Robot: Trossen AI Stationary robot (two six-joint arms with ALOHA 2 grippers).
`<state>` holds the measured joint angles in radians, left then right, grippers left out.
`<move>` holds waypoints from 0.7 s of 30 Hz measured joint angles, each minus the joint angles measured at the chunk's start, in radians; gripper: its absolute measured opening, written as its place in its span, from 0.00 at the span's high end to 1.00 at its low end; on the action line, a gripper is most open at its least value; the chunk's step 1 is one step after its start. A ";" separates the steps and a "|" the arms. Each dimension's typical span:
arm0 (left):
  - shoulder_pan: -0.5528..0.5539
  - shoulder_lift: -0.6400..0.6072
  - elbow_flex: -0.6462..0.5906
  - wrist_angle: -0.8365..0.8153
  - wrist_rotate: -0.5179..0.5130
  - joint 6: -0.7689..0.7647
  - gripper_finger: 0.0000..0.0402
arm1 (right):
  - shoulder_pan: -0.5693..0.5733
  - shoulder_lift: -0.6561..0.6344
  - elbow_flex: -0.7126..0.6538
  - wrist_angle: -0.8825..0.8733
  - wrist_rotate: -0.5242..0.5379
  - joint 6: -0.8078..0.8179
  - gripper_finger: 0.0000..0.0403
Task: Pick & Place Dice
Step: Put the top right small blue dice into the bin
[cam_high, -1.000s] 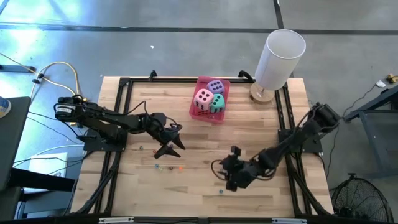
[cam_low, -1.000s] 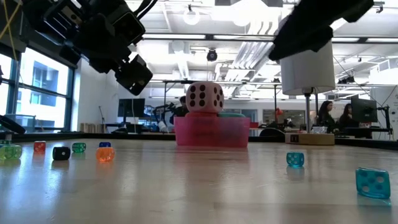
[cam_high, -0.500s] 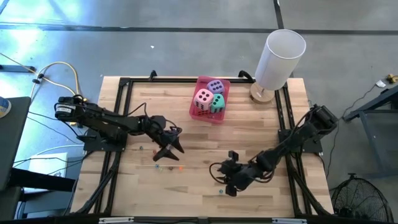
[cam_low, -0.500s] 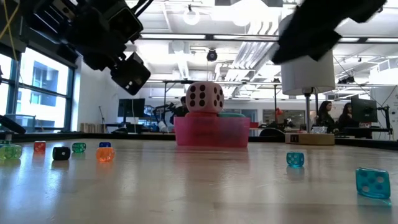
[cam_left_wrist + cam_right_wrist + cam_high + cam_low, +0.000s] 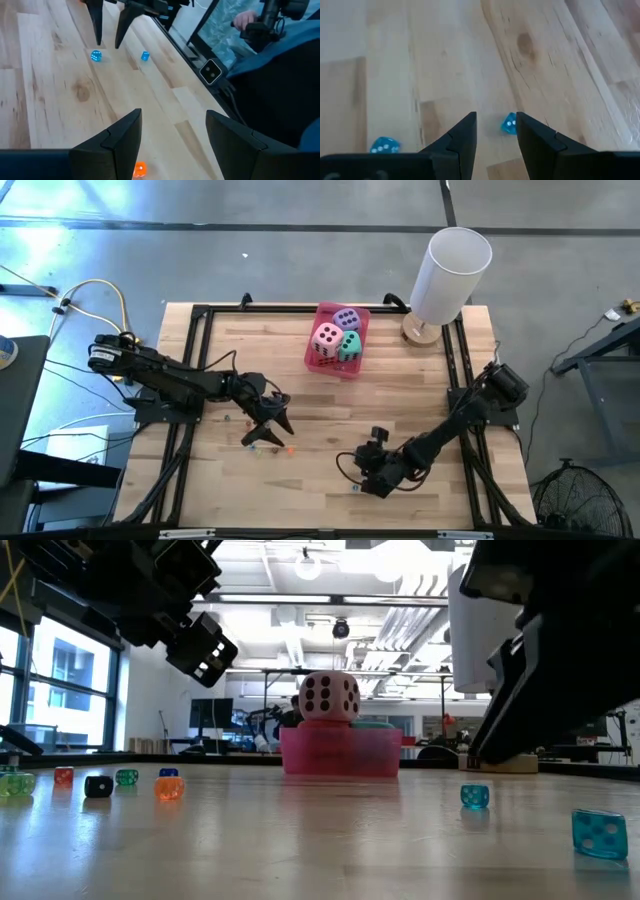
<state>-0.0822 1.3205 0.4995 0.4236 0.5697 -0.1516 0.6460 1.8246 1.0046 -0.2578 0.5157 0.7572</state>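
The small blue die [image 5: 509, 123] is in line with one finger of my right gripper, so I should open wider and move over to center the fingers around that die [image 5: 475, 796].
Three dice sit in the pink tray [image 5: 337, 365] near the table's far edge: the pink die [image 5: 327, 338], the purple die [image 5: 347, 318] and the teal die [image 5: 350, 347]. In the low view the pink die [image 5: 328, 697] sticks up above the tray [image 5: 340, 753]. I see a small red die on the table. My left gripper [image 5: 268, 432] hovers open over the table's left middle, above an orange die [image 5: 140, 169]. My right gripper [image 5: 362, 478] is open and low near the table's near edge, with a small blue die [image 5: 508, 123] just beyond its fingertips.
Tiny coloured dice lie scattered on the wood: several at the left [image 5: 98, 786] and two blue ones at the right [image 5: 474, 796] [image 5: 600, 833]. A white cylinder on a round base [image 5: 448, 275] stands at the far right corner. A person's hand [image 5: 246, 20] shows beyond the table.
My right gripper has moved toward the table's near edge and come down, and now looms large in the low view. My left gripper has shifted a little toward the near edge. The dice and the tray have stayed put.
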 joint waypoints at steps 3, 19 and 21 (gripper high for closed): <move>0.000 0.000 0.000 0.000 -0.002 -0.003 0.47 | 0.000 0.011 0.000 0.000 0.002 0.010 0.68; 0.000 0.000 0.000 -0.001 0.005 -0.034 0.47 | 0.001 0.011 -0.001 -0.119 0.081 0.291 0.68; 0.000 0.000 0.000 -0.004 0.006 -0.048 0.47 | 0.002 0.010 -0.001 -0.123 0.104 0.349 0.67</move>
<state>-0.0818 1.3205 0.4995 0.4195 0.5762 -0.1996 0.6479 1.8347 1.0039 -0.3812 0.6196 1.1065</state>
